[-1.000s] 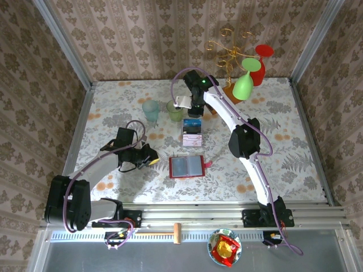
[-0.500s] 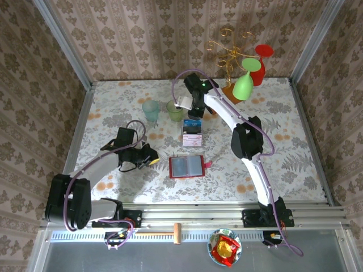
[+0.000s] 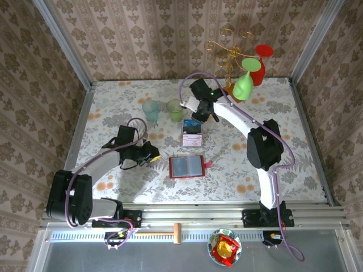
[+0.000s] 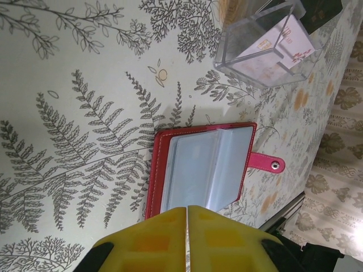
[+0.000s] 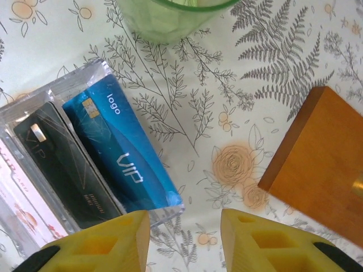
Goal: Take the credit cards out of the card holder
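Observation:
My open right gripper should keep moving to the card holder, which lies open with its clear sleeves (image 3: 179, 166) facing up, until it closes on a sleeve's inner edge (image 3: 186, 166).
The card holder (image 3: 186, 166) lies open and flat on the table, red with greyish clear sleeves (image 4: 201, 170) and a red tab (image 4: 266, 162). My left gripper (image 4: 187, 212) is shut and empty, just left of the holder's edge (image 3: 154, 159). The credit cards stand in a clear acrylic tray (image 3: 192, 132): a blue VIP card (image 5: 122, 150), a black card (image 5: 62, 170) and a white and pink one (image 4: 283, 42). My right gripper (image 5: 185, 235) is open over the tray's far corner (image 3: 203, 118), with nothing between its fingers.
A light blue tumbler and a green one stand behind the tray; the green rim (image 5: 170, 14) is close to my right gripper. An orange-brown wooden base (image 5: 320, 164) with a gold wire stand and hanging goblets (image 3: 244, 85) sits to the right.
My right gripper's jaws have opened and its wrist has shifted a little right above the tray, the elbow swinging right. The left arm has moved slightly, and the holder has not moved.

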Tool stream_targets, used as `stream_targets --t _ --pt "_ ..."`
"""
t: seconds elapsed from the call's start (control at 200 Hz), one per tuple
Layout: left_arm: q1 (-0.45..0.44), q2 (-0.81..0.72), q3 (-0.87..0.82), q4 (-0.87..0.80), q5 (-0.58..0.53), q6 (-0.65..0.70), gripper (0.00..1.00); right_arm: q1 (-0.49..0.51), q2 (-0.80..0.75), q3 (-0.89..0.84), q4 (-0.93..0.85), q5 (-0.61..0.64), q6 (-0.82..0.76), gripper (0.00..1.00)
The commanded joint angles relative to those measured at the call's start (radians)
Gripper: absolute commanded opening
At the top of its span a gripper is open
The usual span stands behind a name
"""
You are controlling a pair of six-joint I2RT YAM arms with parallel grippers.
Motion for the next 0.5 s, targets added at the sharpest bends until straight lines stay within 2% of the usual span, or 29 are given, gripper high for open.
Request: stream_targets --t 0.0,0.18,0.495 --pt "-0.016 0.025 0.035 0.035 0.020 -0.005 0.11 0.023 -0.111 -0.087 0.096 0.025 0.148 0.40" --pt "-0.063 0.079 0.057 0.077 0.025 -0.021 0.10 0.059 -0.245 -0.240 0.147 -0.057 0.456 0.39" --pt "-0.143 0.160 0.046 0.122 0.037 -0.040 0.10 0.097 -0.417 -0.547 0.305 -0.343 1.034 0.31"
